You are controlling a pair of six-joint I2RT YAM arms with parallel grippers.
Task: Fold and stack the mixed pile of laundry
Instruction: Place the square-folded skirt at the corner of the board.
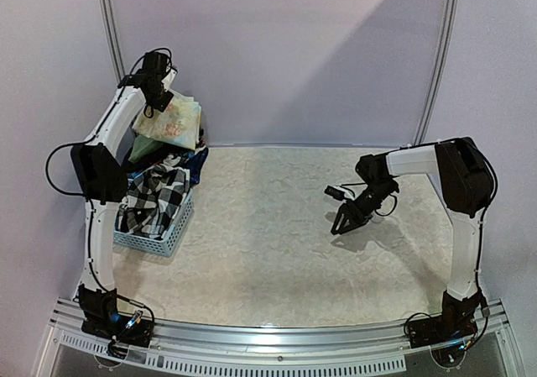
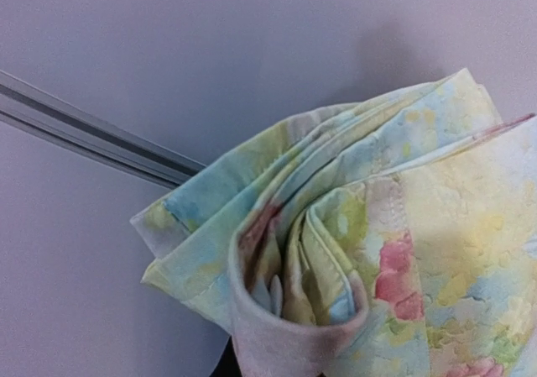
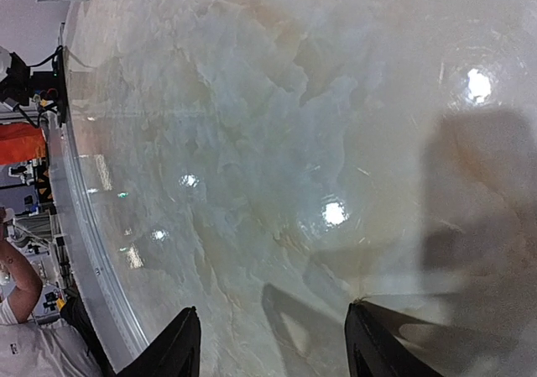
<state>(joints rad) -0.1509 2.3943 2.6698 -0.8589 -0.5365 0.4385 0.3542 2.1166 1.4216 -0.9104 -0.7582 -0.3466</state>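
The floral cloth [image 1: 174,123] is hanging above the green piece [image 1: 144,148] behind the checked shirt, so the robot's left gripper should go on lowering the cloth until it rests there, then let go.
My left gripper [image 1: 159,102] is raised high at the back left, shut on the pale yellow-green floral cloth [image 1: 172,123]. The cloth hangs above the folded stack behind the basket. In the left wrist view the floral cloth [image 2: 352,251] fills the lower right in gathered folds and hides the fingers. The black-and-white checked shirt [image 1: 159,196] sits in the light blue basket [image 1: 158,239], with a dark blue piece [image 1: 198,162] and a green piece [image 1: 143,148] in a folded stack behind it. My right gripper [image 1: 344,222] hovers open and holding nothing over the right half of the table [image 3: 273,348].
The pale marbled tabletop [image 1: 268,234] stretches between the arms. A metal rail [image 1: 277,337] runs along the near edge. Plain walls with metal frame posts [image 1: 439,58] close the back and sides.
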